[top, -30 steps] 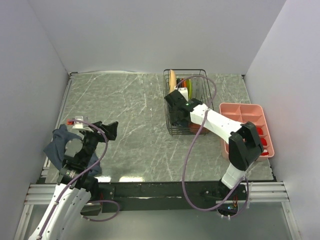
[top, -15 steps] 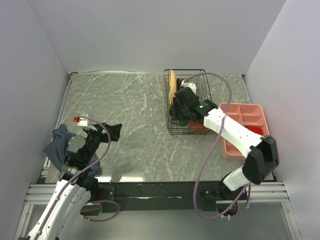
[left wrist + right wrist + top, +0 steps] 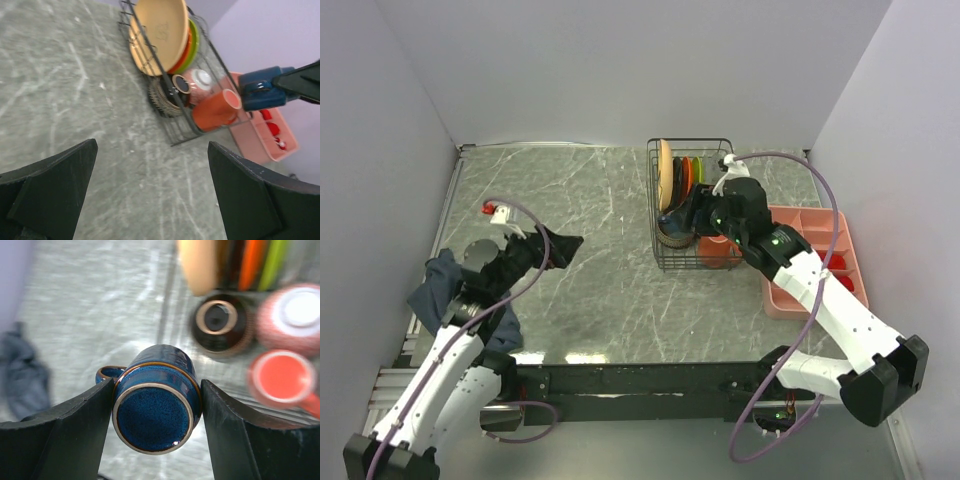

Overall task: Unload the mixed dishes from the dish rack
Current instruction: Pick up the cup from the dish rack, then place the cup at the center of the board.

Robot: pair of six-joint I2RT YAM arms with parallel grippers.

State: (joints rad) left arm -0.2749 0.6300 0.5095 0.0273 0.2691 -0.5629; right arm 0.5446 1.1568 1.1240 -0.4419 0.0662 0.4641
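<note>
The dark-blue cup is held by its base [image 3: 153, 418] in my right gripper and the cup's rim [image 3: 244, 94] is free, so my left gripper should keep going toward the cup's rim until its fingers close there.
The black wire dish rack [image 3: 690, 142] stands at the back centre. It holds upright tan [image 3: 665, 172], orange-red [image 3: 686, 172] and green [image 3: 697, 170] plates, a brown bowl [image 3: 672, 235] and an orange mug [image 3: 717, 250]. The left wrist view also shows a speckled bowl [image 3: 197, 80] in the rack [image 3: 172, 137]. My right gripper [image 3: 156, 410] is shut on the small dark-blue cup [image 3: 155, 400] and holds it on its side, above the rack's left part. My left gripper [image 3: 560, 245] is open and empty over the table, left of the rack.
A pink divided tray [image 3: 810, 225] with red items [image 3: 845, 265] lies right of the rack. A dark blue cloth [image 3: 440, 290] lies at the near left edge by the left arm.
My right gripper has risen out of the rack with the blue cup and drawn back to the right. My left gripper has swung forward and right toward the table's middle.
</note>
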